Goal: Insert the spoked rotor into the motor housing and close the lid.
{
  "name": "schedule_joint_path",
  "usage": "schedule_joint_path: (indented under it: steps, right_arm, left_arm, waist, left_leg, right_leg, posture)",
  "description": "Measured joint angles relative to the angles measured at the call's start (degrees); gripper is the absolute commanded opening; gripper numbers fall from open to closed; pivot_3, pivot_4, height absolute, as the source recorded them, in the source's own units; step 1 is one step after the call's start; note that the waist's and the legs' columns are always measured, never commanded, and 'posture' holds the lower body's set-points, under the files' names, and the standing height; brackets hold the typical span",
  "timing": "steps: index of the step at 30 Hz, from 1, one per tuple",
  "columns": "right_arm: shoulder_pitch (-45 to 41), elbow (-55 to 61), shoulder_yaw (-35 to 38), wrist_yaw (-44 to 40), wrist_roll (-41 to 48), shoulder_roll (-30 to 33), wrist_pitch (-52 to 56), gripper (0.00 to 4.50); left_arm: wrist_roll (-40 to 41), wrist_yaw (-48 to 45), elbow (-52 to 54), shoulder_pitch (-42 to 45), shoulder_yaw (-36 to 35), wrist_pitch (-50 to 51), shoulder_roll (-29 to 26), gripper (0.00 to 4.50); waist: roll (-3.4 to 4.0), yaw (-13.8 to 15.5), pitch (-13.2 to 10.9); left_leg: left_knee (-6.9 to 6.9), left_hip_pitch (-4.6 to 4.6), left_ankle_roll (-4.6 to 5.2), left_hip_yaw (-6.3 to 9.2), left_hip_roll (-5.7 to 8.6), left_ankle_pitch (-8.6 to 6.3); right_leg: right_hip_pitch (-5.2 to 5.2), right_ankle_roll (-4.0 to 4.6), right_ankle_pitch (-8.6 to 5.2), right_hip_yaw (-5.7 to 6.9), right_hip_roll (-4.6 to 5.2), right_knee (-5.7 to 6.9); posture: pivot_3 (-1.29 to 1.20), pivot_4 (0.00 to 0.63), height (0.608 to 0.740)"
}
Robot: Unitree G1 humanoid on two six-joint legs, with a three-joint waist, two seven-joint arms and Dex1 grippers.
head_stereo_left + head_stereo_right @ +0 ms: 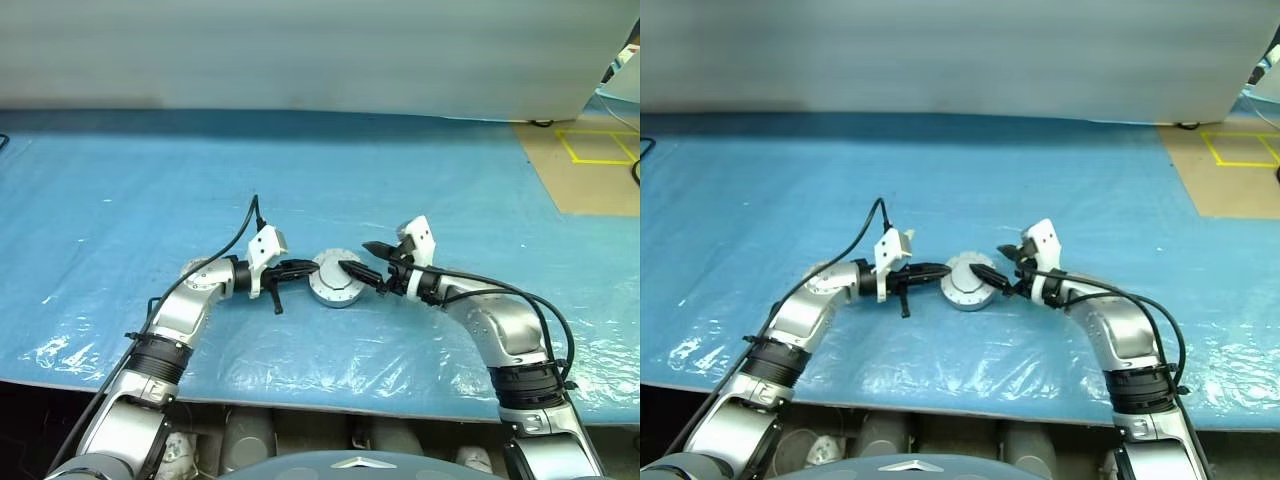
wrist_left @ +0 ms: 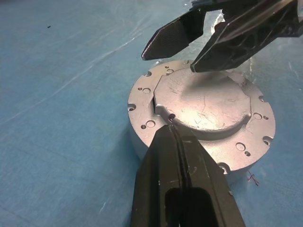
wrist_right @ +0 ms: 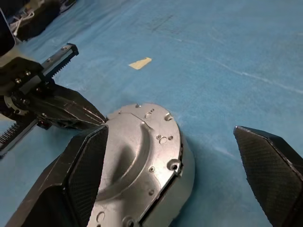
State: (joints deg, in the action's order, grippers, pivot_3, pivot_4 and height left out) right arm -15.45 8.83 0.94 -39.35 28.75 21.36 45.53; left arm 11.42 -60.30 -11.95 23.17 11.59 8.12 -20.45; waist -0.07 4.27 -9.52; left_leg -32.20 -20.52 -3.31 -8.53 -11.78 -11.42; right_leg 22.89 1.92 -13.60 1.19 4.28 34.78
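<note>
The robot's right gripper should clamp lid and housing together from the top and bottom side to close a dark gap that shows under the lid's rim at the motor housing.
The motor housing sits as a round silver-grey block on the blue sheet between my two arms. The lid lies flat on top of it, plain grey face up, with small holes around its rim. The spoked rotor is hidden. My left gripper is shut, its tip resting on the lid's near edge from the left side. My right gripper stands open at the housing's right side, holding nothing. One of its fingers lies over the lid and the other finger hangs beside the housing.
The blue plastic sheet covers the table, whose front edge runs just before my elbows. A brown floor patch with yellow tape lies at the back right. A small pale scrap lies on the sheet beyond the housing.
</note>
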Motion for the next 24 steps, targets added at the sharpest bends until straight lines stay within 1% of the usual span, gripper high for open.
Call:
schedule_joint_path:
  steps: [3, 5, 9, 14, 21, 22, 23, 24]
  right_arm:
    - [-0.02, 0.06, 3.67, 1.99, 5.50, -0.58, 8.47, 4.45]
    - [-0.02, 0.05, 5.39, 2.92, 8.06, -0.73, 12.28, 4.45]
    - [0.01, 0.05, 5.90, 3.49, 10.95, -0.32, 17.49, 4.45]
    - [0.01, 0.05, 6.99, 5.05, 13.96, -1.14, 21.76, 4.45]
    - [0.00, -0.50, 11.43, 7.72, 18.23, -4.11, 25.99, 4.45]
    - [0.00, -0.70, 11.85, 8.14, 18.59, -4.42, 26.23, 4.08]
    - [-0.01, -1.04, 12.19, 8.54, 18.71, -4.71, 26.30, 3.89]
    - [-0.01, -1.36, 12.49, 9.04, 18.72, -4.93, 26.33, 3.59]
  left_arm:
    - [0.00, -0.27, -0.12, 0.04, 0.03, -0.02, 0.19, 0.00]
    - [-0.01, -0.41, -0.15, 0.04, 0.04, -0.04, 0.21, 0.00]
    - [-0.02, -0.49, -0.15, 0.04, 0.04, -0.05, 0.21, 0.00]
    - [-0.04, -0.53, -0.16, 0.04, 0.05, -0.06, 0.20, 0.00]
    - [-0.08, -0.68, -0.18, -0.01, 0.05, -0.12, -0.03, 0.00]
    - [-0.08, -0.68, -0.18, -0.01, 0.05, -0.14, -0.03, 0.00]
    - [-0.08, -0.68, -0.18, -0.02, 0.05, -0.14, -0.04, 0.00]
    - [-0.08, -0.68, -0.19, -0.03, 0.05, -0.16, -0.05, 0.00]
  waist:
    - [0.01, 0.06, 0.00]
    - [0.01, 0.08, 0.00]
    - [0.02, 0.11, 0.01]
    - [0.03, 0.16, 0.01]
    - [0.04, 0.19, 0.01]
    - [0.04, 0.19, 0.01]
    - [0.04, 0.19, 0.01]
    - [0.04, 0.19, 0.01]
  left_leg:
    - [0.00, 0.00, 0.00, 0.00, 0.00, 0.00]
    - [0.00, 0.00, -0.01, 0.00, 0.00, 0.00]
    - [0.00, 0.01, -0.02, 0.00, 0.00, 0.01]
    - [0.01, 0.00, -0.02, 0.00, 0.00, 0.01]
    - [0.01, -0.03, -0.03, 0.00, 0.00, 0.01]
    - [0.02, -0.03, -0.03, 0.00, 0.00, 0.01]
    - [0.02, -0.03, -0.03, -0.01, 0.00, 0.01]
    - [0.02, -0.04, -0.03, -0.01, 0.00, 0.01]
  right_leg:
    - [0.00, 0.00, 0.00, 0.00, 0.00, 0.00]
    - [0.00, 0.00, 0.00, 0.00, 0.00, 0.00]
    - [0.00, 0.00, 0.00, 0.01, 0.00, 0.00]
    - [0.01, 0.00, 0.00, 0.01, 0.00, 0.00]
    - [0.05, 0.00, 0.00, 0.01, 0.00, 0.00]
    - [0.06, 0.00, 0.00, 0.01, 0.00, 0.00]
    - [0.06, 0.00, 0.00, 0.01, 0.00, 0.00]
    - [0.07, 0.00, 0.00, 0.01, 0.00, 0.00]
  posture:
    - [0.00, 0.150, 0.740]
    - [0.00, 0.150, 0.740]
    - [0.00, 0.150, 0.740]
    - [0.00, 0.150, 0.740]
    - [0.00, 0.150, 0.740]
    - [0.00, 0.150, 0.740]
    - [0.00, 0.150, 0.740]
    - [0.00, 0.150, 0.740]
